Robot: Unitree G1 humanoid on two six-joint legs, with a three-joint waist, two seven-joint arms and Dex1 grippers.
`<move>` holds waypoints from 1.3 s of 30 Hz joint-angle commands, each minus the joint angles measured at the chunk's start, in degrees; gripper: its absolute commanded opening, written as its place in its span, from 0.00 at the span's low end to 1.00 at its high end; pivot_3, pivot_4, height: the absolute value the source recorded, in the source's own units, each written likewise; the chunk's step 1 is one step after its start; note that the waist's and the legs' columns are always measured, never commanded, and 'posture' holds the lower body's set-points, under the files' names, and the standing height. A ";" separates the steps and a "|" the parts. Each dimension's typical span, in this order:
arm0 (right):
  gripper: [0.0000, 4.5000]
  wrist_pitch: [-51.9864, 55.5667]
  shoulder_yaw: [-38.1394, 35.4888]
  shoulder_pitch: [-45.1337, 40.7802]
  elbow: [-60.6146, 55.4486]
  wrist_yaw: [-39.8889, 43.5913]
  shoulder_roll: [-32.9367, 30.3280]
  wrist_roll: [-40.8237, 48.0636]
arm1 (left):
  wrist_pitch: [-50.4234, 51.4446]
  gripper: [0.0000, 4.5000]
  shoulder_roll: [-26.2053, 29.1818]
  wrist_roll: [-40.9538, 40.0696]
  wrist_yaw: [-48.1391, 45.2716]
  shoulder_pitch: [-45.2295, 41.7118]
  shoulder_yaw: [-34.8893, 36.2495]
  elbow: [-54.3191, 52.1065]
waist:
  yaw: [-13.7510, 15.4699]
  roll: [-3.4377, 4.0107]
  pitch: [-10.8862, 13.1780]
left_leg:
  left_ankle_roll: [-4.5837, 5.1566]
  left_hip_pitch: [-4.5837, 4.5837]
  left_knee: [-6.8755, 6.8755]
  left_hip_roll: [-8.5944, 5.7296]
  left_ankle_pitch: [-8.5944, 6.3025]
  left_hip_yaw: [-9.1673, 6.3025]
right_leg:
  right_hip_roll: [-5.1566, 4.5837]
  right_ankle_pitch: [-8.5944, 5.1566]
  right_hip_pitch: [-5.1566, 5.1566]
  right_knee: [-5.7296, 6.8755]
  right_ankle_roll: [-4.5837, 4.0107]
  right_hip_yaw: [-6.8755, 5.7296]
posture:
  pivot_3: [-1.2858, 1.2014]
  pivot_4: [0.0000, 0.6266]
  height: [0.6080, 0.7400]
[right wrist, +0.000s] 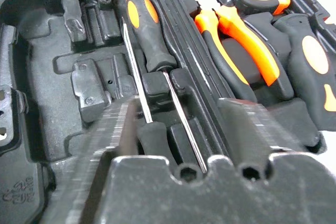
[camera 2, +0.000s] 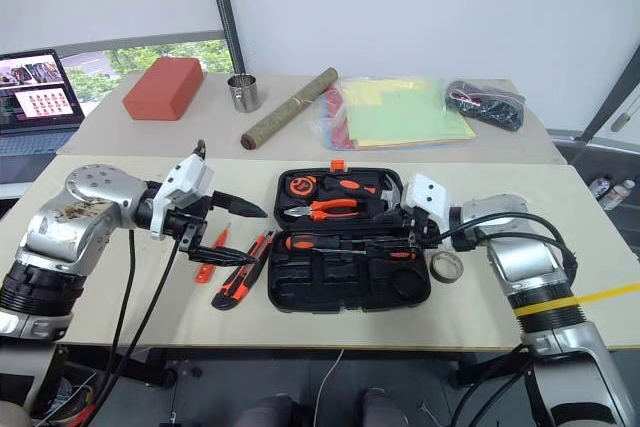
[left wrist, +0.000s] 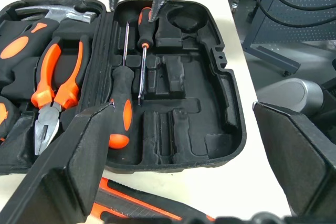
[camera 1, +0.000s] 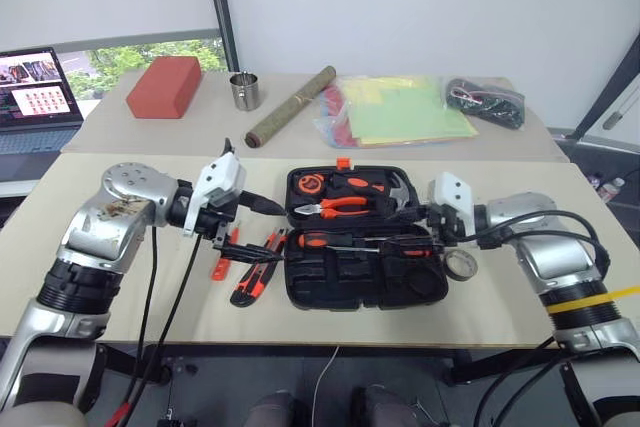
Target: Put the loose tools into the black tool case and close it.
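A narrow empty slot [left wrist: 166,132] lies between raised ribs next to the screwdrivers, so when I lower the slim orange tester [camera 1: 224,259], it will come to rest lengthwise there.
The black tool case [camera 1: 340,285] lies open in the middle of the near table. Two screwdrivers lie in its near half: one handle [left wrist: 121,114] at the left end, the other handle [left wrist: 144,19] at the right end. An orange-and-black utility knife [camera 1: 255,282] and a slim orange tester screwdriver [camera 1: 222,262] lie loose on the table left of the case. My left gripper [camera 1: 255,225] hovers open above these two, pointing toward the case. My right gripper [camera 1: 420,230] is at the case's right end, its fingers [right wrist: 110,145] apart over the right screwdriver's handle.
Pliers [camera 1: 342,205], a tape measure [camera 1: 309,185] and a hammer [camera 1: 400,190] fill the case's far half. A tape roll [camera 1: 461,265] lies right of the case. The far table holds a red block [camera 1: 163,87], metal cup [camera 1: 244,90], wooden stick [camera 1: 290,107], coloured sheets [camera 1: 400,112] and cable bag [camera 1: 487,102]; a laptop [camera 1: 35,97] stands left of it.
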 commanded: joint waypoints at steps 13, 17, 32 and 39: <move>0.00 -8.86 11.08 1.70 4.56 -4.95 2.07 -16.80 | -2.18 1.00 -0.69 1.01 -0.27 -1.86 0.29 0.59 | -0.56 -0.21 -0.13 | -0.14 0.65 -0.08 0.01 -0.07 0.02 | 0.00 -0.03 0.51 0.02 0.00 0.10 | 0.52 0.24 0.97; 0.00 -5.03 5.53 1.53 -0.52 -3.12 4.14 -8.04 | -1.33 1.00 0.13 1.03 1.21 -0.25 1.55 -0.08 | -0.61 -0.26 -0.16 | -0.47 0.68 -0.04 0.02 -0.18 0.02 | -0.02 -0.02 0.52 0.10 -0.01 0.16 | 0.52 0.24 0.97; 0.63 28.38 -12.36 2.29 -32.03 -7.53 2.35 24.19 | 12.57 1.00 7.54 1.04 23.41 39.53 34.60 -14.95 | -0.75 -0.06 0.03 | -0.27 0.41 -0.72 0.08 -0.05 -0.06 | 0.02 -0.09 0.03 -0.18 -0.33 -0.09 | 0.52 0.24 0.97; 0.99 29.90 -11.17 5.99 -38.49 -10.13 0.56 26.59 | 31.47 1.00 4.43 -4.66 35.65 35.28 34.10 -21.77 | 1.48 -0.08 0.11 | -0.71 0.50 -0.66 -0.07 -0.36 -0.09 | -0.29 -0.03 0.24 -0.16 -0.15 -0.04 | 0.52 0.24 0.97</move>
